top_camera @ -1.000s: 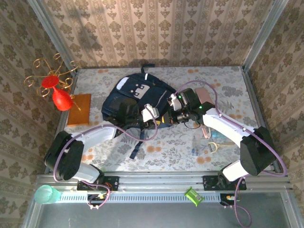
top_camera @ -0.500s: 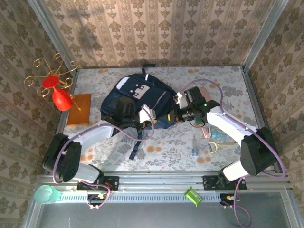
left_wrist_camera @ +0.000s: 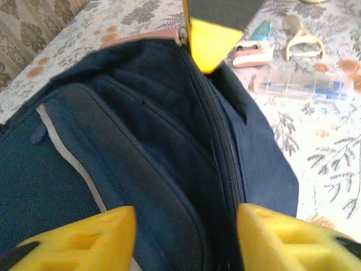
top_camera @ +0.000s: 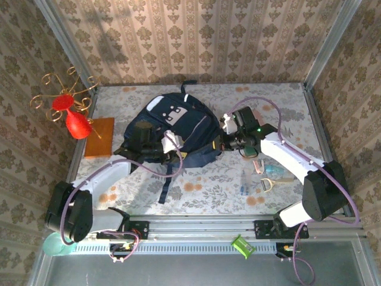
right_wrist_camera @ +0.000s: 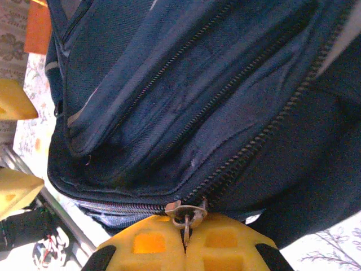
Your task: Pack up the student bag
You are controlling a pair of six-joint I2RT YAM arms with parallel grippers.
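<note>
My left gripper should grip the zip line closer to the pull first, because the line runs loose from my open left gripper to the zip pull.
The student bag, a dark navy backpack with white-grey patches, lies in the middle of the table. In the right wrist view its zips run across the bag, and my right gripper is shut on the metal zip pull at the bag's right edge. My left gripper is open; its yellow fingertips stand apart over the navy fabric beside the zip line, near the bag's front. The right gripper's yellow finger shows at the far end of that zip.
A pink stapler, a clear box of blue pieces and a peeler lie to the right of the bag. A red vase on a gold wire stand and an orange board stand at the left. Patterned walls close in three sides.
My left gripper has drawn back to the left along the bag, and opened slightly more. The right gripper has stayed shut on the zip pull, shifted slightly to the right.
</note>
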